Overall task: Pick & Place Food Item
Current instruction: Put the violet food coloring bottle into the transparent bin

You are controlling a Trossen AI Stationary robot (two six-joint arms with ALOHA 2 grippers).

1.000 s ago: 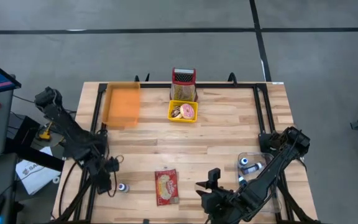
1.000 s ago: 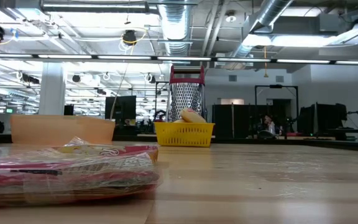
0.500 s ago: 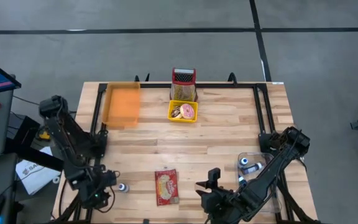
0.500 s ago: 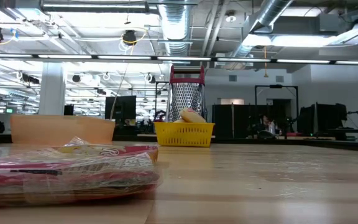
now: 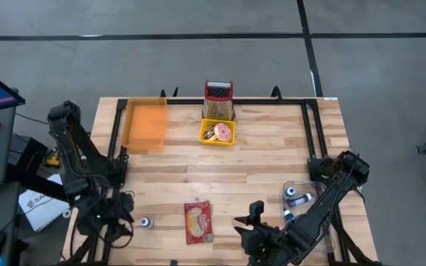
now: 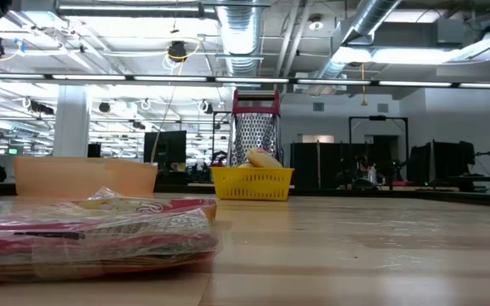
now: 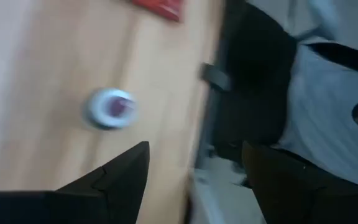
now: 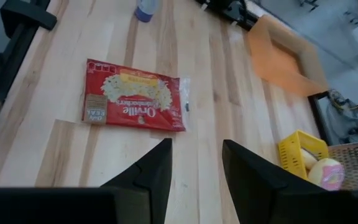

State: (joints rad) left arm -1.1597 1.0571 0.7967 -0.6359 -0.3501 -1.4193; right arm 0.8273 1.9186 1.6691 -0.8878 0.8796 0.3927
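I should expect the small round white thing (image 5: 147,222) to be a bottle with a nozzle, because a purple tip (image 7: 119,106) fills the middle of the white top.
A red popcorn bag (image 5: 197,221) (image 8: 135,95) (image 6: 92,234) lies flat near the table's near edge. To its left a small white-topped bottle (image 5: 146,222) (image 7: 109,109) stands on the wood. My left gripper (image 5: 123,220) (image 7: 194,168) hovers open left of the bottle, over the table's near left corner, with nothing between its fingers. My right gripper (image 5: 244,222) (image 8: 194,155) hangs open to the right of the bag, pointing at it, and holds nothing. A yellow basket (image 5: 217,132) (image 6: 252,183) with a doughnut stands at the far middle.
A metal grater (image 5: 218,100) stands behind the basket. An orange tray (image 5: 146,124) lies at the far left. A clear container (image 5: 302,199) with small bottles sits at the near right. The black frame rails (image 5: 115,140) run along the table's edges. Bare wood fills the middle.
My left gripper has drawn back from the small white-topped bottle toward the table's left edge, risen and turned. The white-topped bottle stays standing where it was. The bag has not moved.
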